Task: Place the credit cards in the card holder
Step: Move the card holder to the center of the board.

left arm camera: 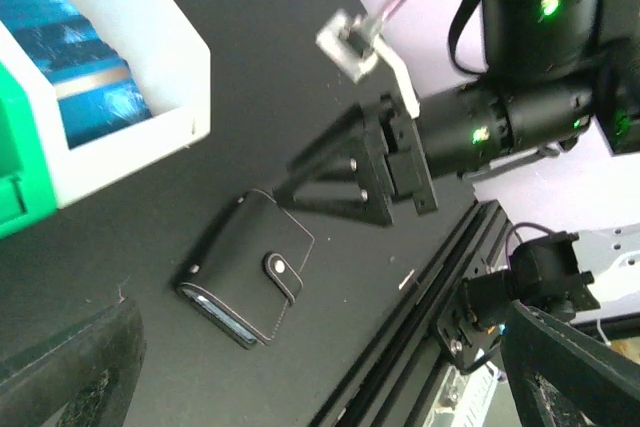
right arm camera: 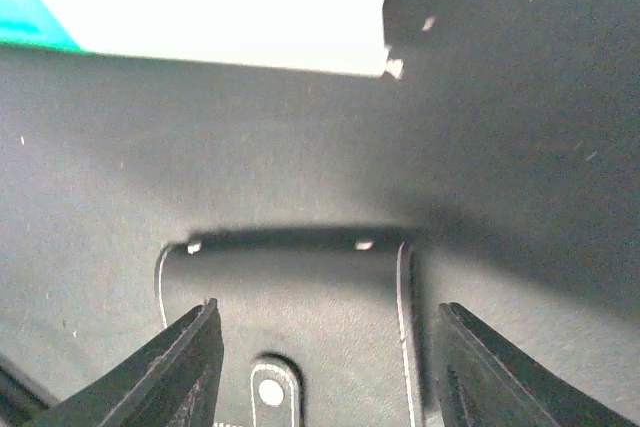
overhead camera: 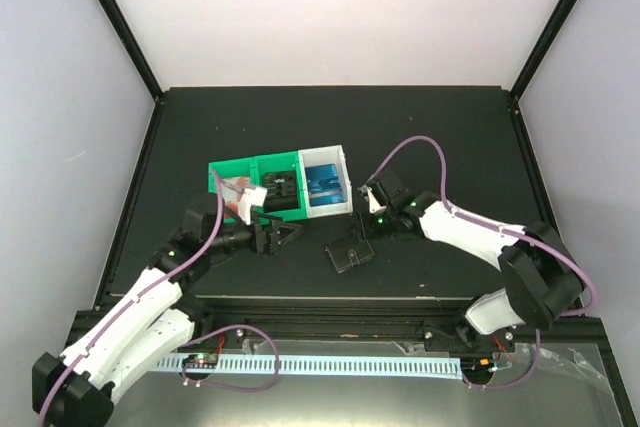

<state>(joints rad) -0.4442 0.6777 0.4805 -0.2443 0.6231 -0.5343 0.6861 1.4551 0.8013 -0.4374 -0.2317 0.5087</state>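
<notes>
My right gripper is above the card holder's back edge (right arm camera: 280, 240), away from the snapped strap. I should move its fingers around to the card holder's front corner (overhead camera: 371, 256).
The card holder (overhead camera: 350, 255) lies shut and snapped on the black table in front of the bins; it also shows in the left wrist view (left arm camera: 248, 267). My right gripper (overhead camera: 362, 225) is open just above it, its fingers (right arm camera: 190, 367) spread to either side of the holder (right arm camera: 300, 317). My left gripper (overhead camera: 277, 237) is open and empty, to the left of the holder and apart from it. Red-and-white cards (overhead camera: 237, 193) and black cards (overhead camera: 281, 190) sit in the green bin's compartments. Blue cards (overhead camera: 326, 185) sit in the white bin.
The joined green bin (overhead camera: 225, 169) and white bin (overhead camera: 322, 155) stand at the table's middle, just behind both grippers. The white bin's wall (right arm camera: 230, 17) is close ahead of the right gripper. The table's front rail (left arm camera: 430, 287) runs near the holder.
</notes>
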